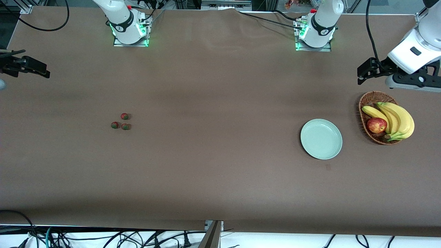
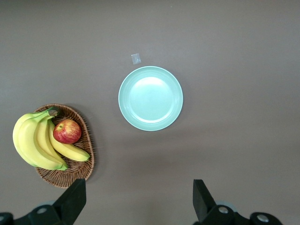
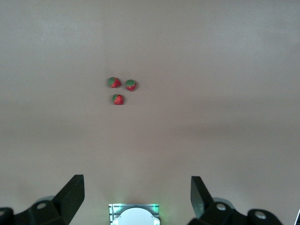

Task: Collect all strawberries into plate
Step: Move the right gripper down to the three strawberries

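The strawberries (image 1: 114, 125) are far away from my left gripper, so my left gripper should stay back while my right gripper picks up the strawberries and takes them to the plate (image 1: 321, 138).
Three strawberries (image 1: 124, 116) (image 1: 114, 125) (image 1: 125, 126) lie close together on the brown table toward the right arm's end. They also show in the right wrist view (image 3: 114, 82) (image 3: 131, 85) (image 3: 118, 99). The mint-green plate (image 1: 321, 138) stands empty toward the left arm's end and shows in the left wrist view (image 2: 150, 98). My left gripper (image 1: 361, 74) is open and empty, up in the air beside the basket (image 2: 138, 187). My right gripper (image 1: 38, 65) is open and empty over the table's edge at the right arm's end (image 3: 137, 183).
A brown wicker basket (image 1: 366, 103) with bananas (image 1: 401, 119) and a red apple (image 1: 376, 125) stands beside the plate, also in the left wrist view (image 2: 86, 145). A small clear scrap (image 2: 136, 58) lies by the plate. The right arm's base (image 3: 134, 213) shows in its wrist view.
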Action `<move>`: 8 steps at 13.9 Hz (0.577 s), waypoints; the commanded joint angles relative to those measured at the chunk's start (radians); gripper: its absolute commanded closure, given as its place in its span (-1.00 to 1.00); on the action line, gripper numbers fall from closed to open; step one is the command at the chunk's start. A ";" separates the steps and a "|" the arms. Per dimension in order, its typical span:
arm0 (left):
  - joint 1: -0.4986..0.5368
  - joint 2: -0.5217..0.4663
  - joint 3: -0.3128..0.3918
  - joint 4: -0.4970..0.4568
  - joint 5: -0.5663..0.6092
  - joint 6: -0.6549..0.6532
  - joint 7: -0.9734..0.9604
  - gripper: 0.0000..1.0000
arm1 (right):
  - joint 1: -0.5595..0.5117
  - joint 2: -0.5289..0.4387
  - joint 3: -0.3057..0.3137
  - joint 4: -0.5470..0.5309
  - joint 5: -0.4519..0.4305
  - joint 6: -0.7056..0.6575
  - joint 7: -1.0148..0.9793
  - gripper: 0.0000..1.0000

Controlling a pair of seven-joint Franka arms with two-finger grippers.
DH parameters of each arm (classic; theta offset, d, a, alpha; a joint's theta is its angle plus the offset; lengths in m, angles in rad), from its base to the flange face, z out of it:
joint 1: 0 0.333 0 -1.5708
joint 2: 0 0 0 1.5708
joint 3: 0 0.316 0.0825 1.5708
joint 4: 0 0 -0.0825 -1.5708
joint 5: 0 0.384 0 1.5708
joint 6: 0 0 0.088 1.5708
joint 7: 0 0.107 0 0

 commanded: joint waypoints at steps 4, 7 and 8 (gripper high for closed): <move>-0.013 0.007 -0.043 0.038 0.004 -0.105 0.007 -1.00 | 0.001 0.020 -0.009 0.022 0.036 -0.011 -0.015 -1.00; -0.013 0.012 -0.045 0.061 0.017 -0.100 -0.004 -1.00 | 0.001 0.040 -0.009 0.019 0.037 0.050 -0.011 -1.00; -0.003 0.016 -0.041 0.061 0.019 -0.099 -0.006 -1.00 | 0.001 0.075 -0.009 0.013 0.039 0.069 -0.011 -1.00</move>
